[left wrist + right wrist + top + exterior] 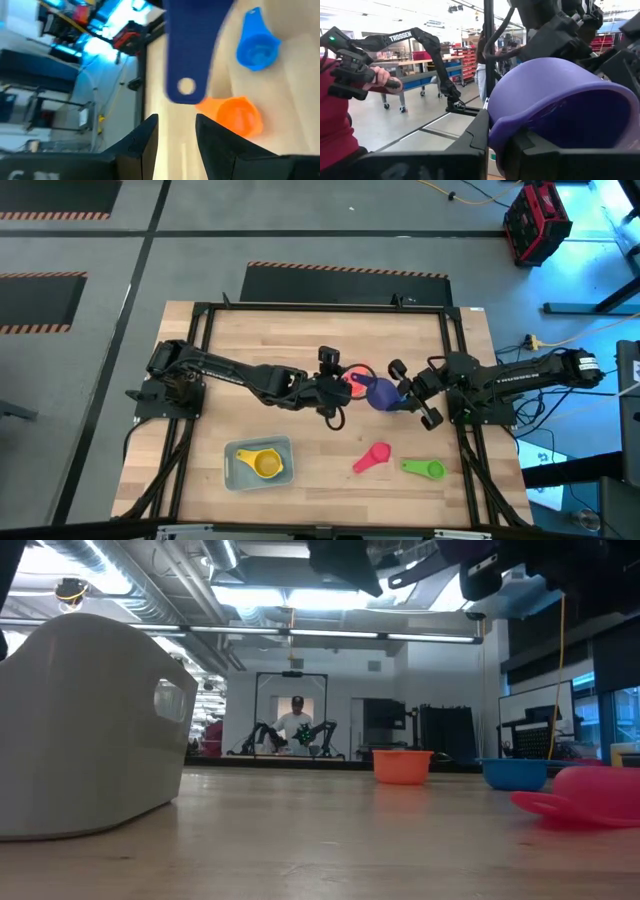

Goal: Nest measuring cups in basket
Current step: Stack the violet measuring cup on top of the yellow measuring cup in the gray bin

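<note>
I see the purple cup's handle [364, 379] is broadside to my left gripper's fingers, so next I back my left gripper off and turn the cup [383, 394] with my right gripper before the handover.
The purple measuring cup [381, 393] hangs above the table's middle, with my right gripper [402, 392] shut on its bowl. Its flat handle [186, 75], which has a hole at the end, points at my left gripper [177, 122]. That gripper is open, and the handle's end lies just beyond its fingertips, not between them. Below stand the orange cup [240, 116] and the blue cup [257, 46], both on the table. A yellow cup [267, 464] lies in the basket [236, 470] at the front left. The pink cup [372, 458] and the green cup [425, 469] lie on the table at the front right. My right gripper pinches the wall of the purple cup's bowl at its rim [501, 131] between its two fingers. It comes roughly level from the table's right. The cup is lifted clear of the table and tipped on its side, the hollow [580, 120] facing sideways.
A black frame [205, 330] runs round the wooden table. In the low view the basket's wall [90, 730] fills the left, and a person sits far behind the table [297, 722]. Another person's red sleeve [332, 120] shows beside the table in the right wrist view.
</note>
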### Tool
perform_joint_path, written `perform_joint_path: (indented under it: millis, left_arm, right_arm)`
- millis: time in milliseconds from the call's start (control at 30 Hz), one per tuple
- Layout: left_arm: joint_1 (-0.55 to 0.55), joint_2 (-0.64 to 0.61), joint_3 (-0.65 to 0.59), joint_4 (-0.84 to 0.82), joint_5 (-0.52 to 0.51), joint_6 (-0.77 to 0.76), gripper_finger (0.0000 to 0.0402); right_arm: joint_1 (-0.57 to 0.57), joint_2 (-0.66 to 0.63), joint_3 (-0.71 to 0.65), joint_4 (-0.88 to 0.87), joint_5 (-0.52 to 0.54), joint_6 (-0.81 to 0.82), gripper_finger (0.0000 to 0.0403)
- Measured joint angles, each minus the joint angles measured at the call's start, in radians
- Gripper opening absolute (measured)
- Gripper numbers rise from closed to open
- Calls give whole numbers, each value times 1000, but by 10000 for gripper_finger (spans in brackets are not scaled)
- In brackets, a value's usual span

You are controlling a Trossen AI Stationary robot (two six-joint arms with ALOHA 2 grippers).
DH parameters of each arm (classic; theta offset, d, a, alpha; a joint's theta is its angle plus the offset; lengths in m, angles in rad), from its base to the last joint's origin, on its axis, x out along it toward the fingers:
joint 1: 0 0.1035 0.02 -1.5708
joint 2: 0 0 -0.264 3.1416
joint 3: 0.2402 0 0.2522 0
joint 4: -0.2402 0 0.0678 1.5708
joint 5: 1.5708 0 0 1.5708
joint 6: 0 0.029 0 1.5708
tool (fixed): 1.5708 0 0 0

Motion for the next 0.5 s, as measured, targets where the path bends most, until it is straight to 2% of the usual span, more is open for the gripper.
perform_joint_path:
  millis: [67,333,500]
  left_arm:
    - [-1,0,0,0,-22,-11,124]
    - [4,0,1,5,-3,-134,128]
    - [19,0,1,4,13,-208,157]
  right_arm:
    - [0,0,0,0,0,-2,27]
    - [0,0,0,0,-3,-11,27]
    - [0,0,0,-1,-4,-29,27]
